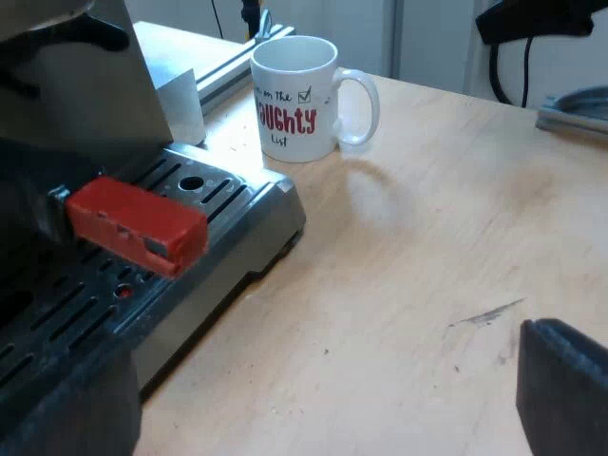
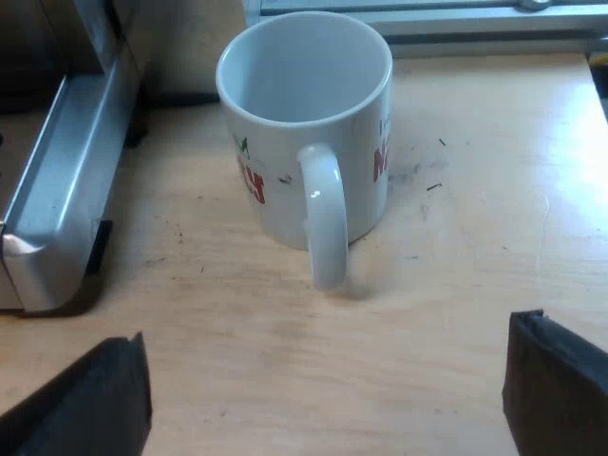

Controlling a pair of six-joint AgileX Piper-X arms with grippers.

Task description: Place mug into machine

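Dark specks (image 2: 434,187) and a grey smudge are next to the mug (image 2: 306,133). I should expect one more dark speck hidden under the mug when I lift it.
A white mug (image 1: 296,100) with red lettering stands upright and empty on the wooden table, just beyond the corner of the espresso machine's drip tray (image 1: 204,204). Over the tray juts the red end of the holder's handle (image 1: 138,226), locked into the machine's front. My left gripper (image 1: 323,404) is open above the table beside the tray, well short of the mug. In the right wrist view the mug (image 2: 304,123) turns its handle (image 2: 326,218) toward my right gripper (image 2: 318,385), which is open, holds nothing, and hangs a short way back from the handle.
The machine's steel tray edge (image 2: 66,180) runs close beside the mug. An aluminium rail (image 1: 228,66) lies behind the mug. A grey metal object (image 1: 575,109) rests at the table's far edge, with a dark shape (image 1: 532,21) above it. Bare wood (image 1: 427,256) spreads between gripper and mug.
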